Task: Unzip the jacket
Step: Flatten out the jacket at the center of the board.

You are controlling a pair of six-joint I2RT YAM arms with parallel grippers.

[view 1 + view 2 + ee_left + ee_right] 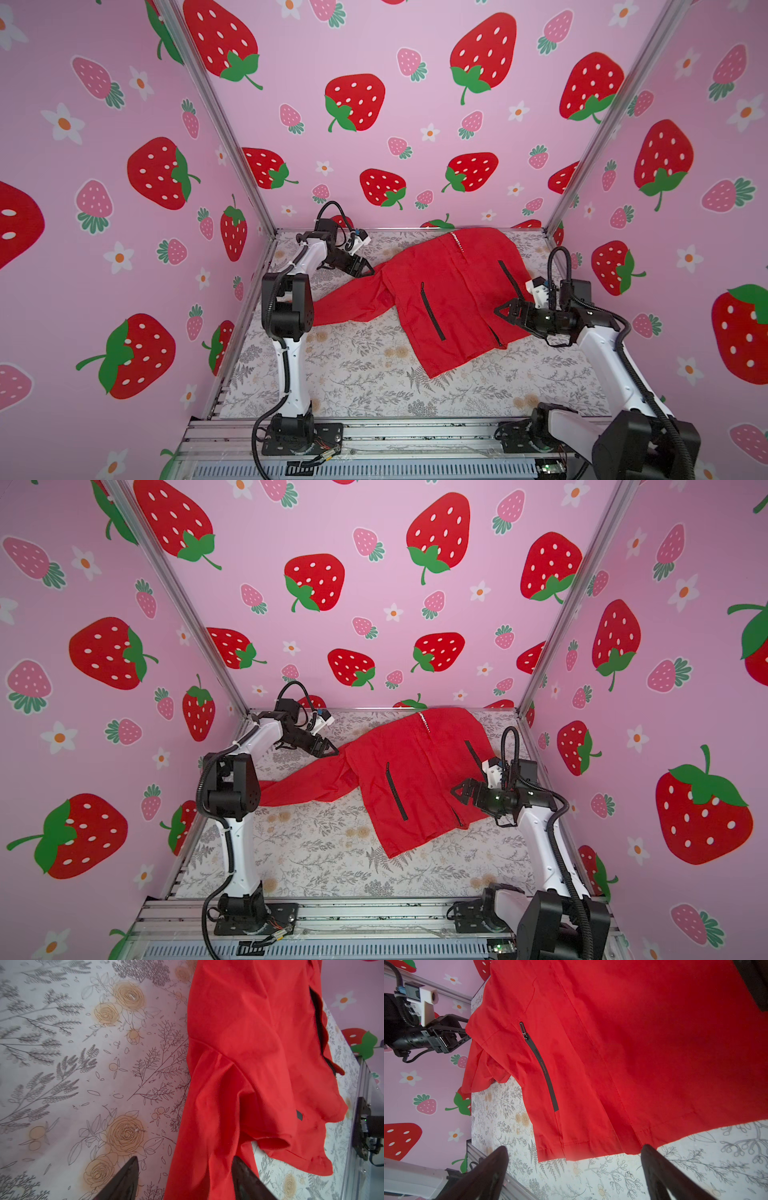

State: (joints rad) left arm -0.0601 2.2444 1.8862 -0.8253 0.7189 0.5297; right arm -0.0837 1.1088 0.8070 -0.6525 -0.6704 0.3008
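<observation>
The jacket's collar end [457, 232] is up against the back wall, so the robot's right gripper should take hold of the jacket's hem [523, 337], and both grippers should lift the jacket closer.
The bright red jacket [449, 291] [415, 766] lies front up across the back of the floral table, collar toward the back wall and hem toward the front. Its front closure runs as a covered seam [478, 295]. A black slanted pocket zipper [542, 1068] shows clearly. One sleeve [345, 303] trails toward the left arm. My left gripper [368, 270] [185, 1159] is open, its jaws either side of the sleeve cloth near the shoulder. My right gripper [505, 309] [575, 1147] hovers open over the jacket's right side, near the hem edge, with nothing between its fingers.
The floral table cover [353, 374] is bare in front of the jacket. Strawberry-patterned walls [374, 124] close in the back and both sides. A metal rail [395, 432] with both arm bases runs along the front edge.
</observation>
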